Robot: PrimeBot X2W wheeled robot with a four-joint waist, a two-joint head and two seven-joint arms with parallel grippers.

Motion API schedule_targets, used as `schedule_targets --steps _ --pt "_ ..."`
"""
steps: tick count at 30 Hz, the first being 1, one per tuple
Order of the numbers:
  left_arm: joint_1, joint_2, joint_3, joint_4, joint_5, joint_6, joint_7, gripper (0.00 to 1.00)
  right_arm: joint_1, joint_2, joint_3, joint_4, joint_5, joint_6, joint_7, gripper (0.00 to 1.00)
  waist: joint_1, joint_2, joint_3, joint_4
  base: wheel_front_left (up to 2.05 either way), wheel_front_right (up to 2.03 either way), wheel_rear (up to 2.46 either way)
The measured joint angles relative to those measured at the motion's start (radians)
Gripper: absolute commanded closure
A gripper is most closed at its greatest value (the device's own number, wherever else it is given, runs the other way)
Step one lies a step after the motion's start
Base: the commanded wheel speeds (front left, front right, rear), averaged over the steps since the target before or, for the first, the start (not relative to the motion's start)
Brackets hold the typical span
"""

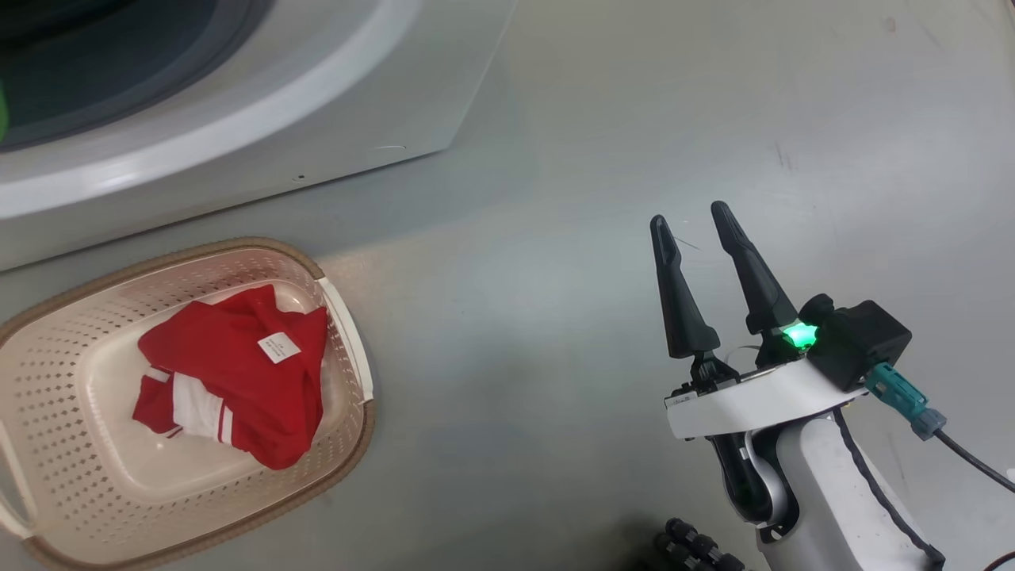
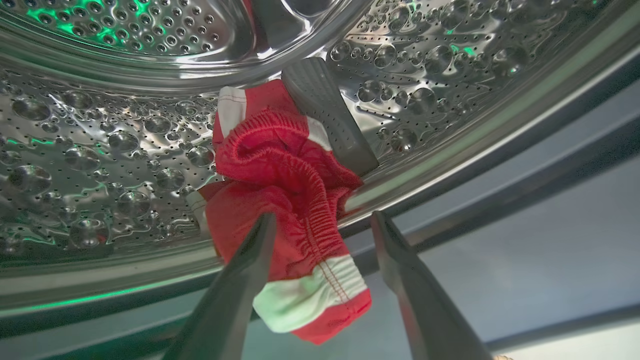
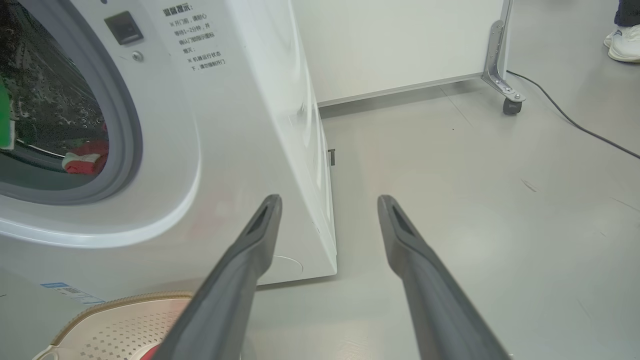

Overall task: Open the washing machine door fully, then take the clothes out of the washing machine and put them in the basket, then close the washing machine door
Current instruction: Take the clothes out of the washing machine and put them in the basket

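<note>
The bunched red garment [image 2: 273, 186] will come out in one piece and leave the drum empty when the robot pulls it, because clear steel [image 2: 123, 150] shows around the garment.
The white washing machine [image 1: 238, 135] stands at the upper left, its round opening uncovered; the washing machine door is out of view. One of the red clothes [image 1: 238, 373], with white stripes and a small tag, lies in the cream basket [image 1: 47, 412] on the floor before it. Another red garment [image 2: 280, 190] lies bunched on the steel drum's lip. My left gripper [image 2: 322, 220] is open inside the drum mouth, and the garment's striped hem hangs between its fingers, unpinched. My right gripper [image 1: 689, 216] hovers open and empty over the floor, right of the basket.
In the right wrist view the machine's [image 3: 225, 125] right front corner is near my right gripper [image 3: 330, 200], and the basket [image 3: 120, 322] sits low left. A wheeled white panel [image 3: 502, 80], a floor cable [image 3: 575, 122] and a person's shoe [image 3: 622, 42] are farther off.
</note>
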Motion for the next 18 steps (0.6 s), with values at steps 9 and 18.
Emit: schedule_targets --steps 9,18 --pt "-0.06 0.037 0.009 0.039 0.003 -0.004 0.064 0.0 -0.037 0.0 0.004 -0.005 0.023 -0.009 0.0 0.0 0.0 0.0 0.064 -0.047 0.0 0.0 0.0" --pt "-0.101 0.074 0.027 0.072 0.014 0.001 0.093 0.0 -0.067 0.001 0.008 -0.004 0.03 -0.016 0.0 0.0 0.0001 0.0 0.097 -0.068 0.0 0.0 0.0"
